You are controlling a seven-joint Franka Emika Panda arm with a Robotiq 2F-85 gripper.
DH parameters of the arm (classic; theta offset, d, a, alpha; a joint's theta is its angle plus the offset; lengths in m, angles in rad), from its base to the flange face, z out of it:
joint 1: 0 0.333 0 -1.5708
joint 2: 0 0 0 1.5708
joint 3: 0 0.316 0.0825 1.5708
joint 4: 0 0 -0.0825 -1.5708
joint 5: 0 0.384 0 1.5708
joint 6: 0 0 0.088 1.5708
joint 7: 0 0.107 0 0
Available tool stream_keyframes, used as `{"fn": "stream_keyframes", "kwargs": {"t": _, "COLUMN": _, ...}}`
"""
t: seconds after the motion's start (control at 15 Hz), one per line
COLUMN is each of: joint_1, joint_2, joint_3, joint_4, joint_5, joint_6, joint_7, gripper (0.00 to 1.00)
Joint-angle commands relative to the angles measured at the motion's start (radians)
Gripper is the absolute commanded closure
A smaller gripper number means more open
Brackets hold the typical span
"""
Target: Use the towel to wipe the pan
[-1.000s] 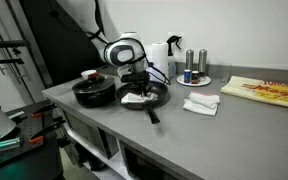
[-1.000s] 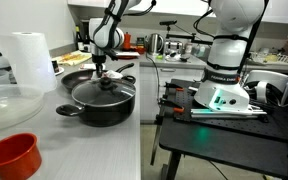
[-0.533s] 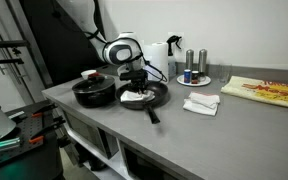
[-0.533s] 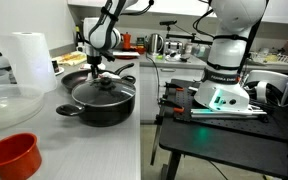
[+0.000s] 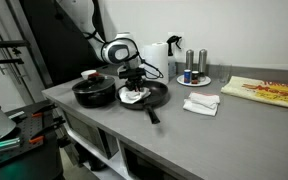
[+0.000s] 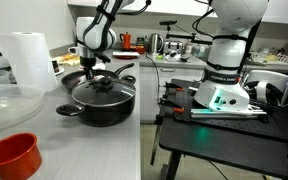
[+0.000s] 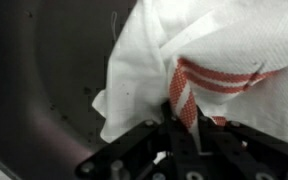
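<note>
My gripper should sweep the towel back across the uncovered pan bottom [image 5: 157, 96] toward the shakers, because the towel is at the pan's edge [image 5: 122, 97] next to the lidded pot.
The towel [image 7: 214, 70], white with red stripes, lies bunched inside the pan [image 7: 44, 90], whose dark bottom shows at the left of the wrist view. My gripper [image 7: 189, 125] is shut on a red-striped fold of the towel and presses it on the pan. In an exterior view the gripper [image 5: 133, 85] stands over the pan [image 5: 156, 98] with the towel [image 5: 133, 96] showing white under it; the pan's handle [image 5: 152, 115] points to the table's front edge. In an exterior view the gripper [image 6: 91, 68] sits behind the lidded pot, and the pan [image 6: 74, 79] is mostly hidden.
A deeper black pot with a lid [image 5: 93, 92] stands right beside the pan, large in front in an exterior view [image 6: 103, 97]. A folded red-striped white cloth [image 5: 201, 103], a plate with shakers [image 5: 193, 77] and a yellow cloth with red lettering [image 5: 265, 91] lie further along the table. A red bowl [image 6: 10, 155] and a paper roll [image 6: 27, 60] stand near.
My gripper has slid a little sideways across the pan with the towel in it, towards the pot side. Nothing else has moved.
</note>
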State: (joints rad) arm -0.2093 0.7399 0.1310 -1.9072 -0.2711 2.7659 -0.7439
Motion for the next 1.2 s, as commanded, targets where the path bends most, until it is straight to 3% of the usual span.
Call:
{"fn": "stream_keyframes", "kwargs": {"t": 0.0, "joint_1": 0.03, "joint_2": 0.047, "joint_3": 0.002, "joint_4": 0.02, "joint_5": -0.006, "joint_6": 0.021, "joint_7": -0.039, "gripper": 0.98}}
{"fn": "stream_keyframes", "kwargs": {"t": 0.4, "joint_1": 0.025, "joint_2": 0.079, "joint_3": -0.023, "joint_4": 0.081, "joint_5": 0.015, "joint_6": 0.008, "joint_7": -0.03, "gripper": 0.98}}
{"fn": "stream_keyframes", "kwargs": {"t": 1.13, "joint_1": -0.092, "joint_2": 0.177, "joint_3": -0.042, "joint_4": 0.28, "joint_5": 0.127, "joint_6": -0.004, "joint_7": 0.015, "gripper": 0.98}}
